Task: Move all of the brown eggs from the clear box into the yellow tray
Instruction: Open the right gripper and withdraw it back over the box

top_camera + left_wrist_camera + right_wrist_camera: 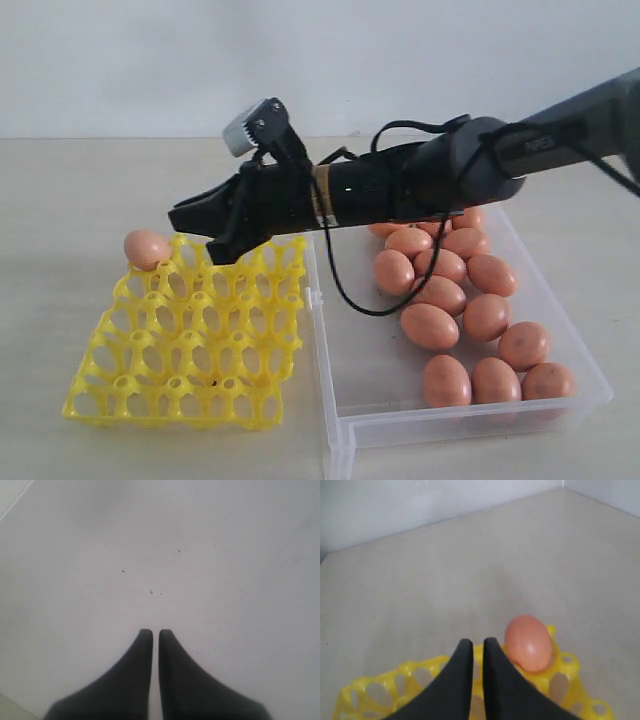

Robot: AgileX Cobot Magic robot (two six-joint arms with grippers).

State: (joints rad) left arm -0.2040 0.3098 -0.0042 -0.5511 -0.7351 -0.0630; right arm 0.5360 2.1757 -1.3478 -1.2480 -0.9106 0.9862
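Note:
The brown egg nearest the yellow tray shows open box bottom beside it [361,271], so the robot's right gripper should keep going toward that egg [393,271] and open above it.
One brown egg [147,249] [529,642] sits in the far left corner cup of the yellow tray [190,350] [370,690]. Several more brown eggs [430,325] lie loose in the clear box [350,400] to the tray's right. My right gripper [178,218] [478,642] reaches across from the right and hangs over the tray's far edge, beside the placed egg. It is shut with nothing between its fingers. My left gripper [155,632] is shut and empty over a plain pale surface; the exterior view does not show it.
The tray and box stand side by side on a beige tabletop [60,190], with a white wall [120,60] behind. A black cable [345,290] loops down from the right arm over the box's left wall.

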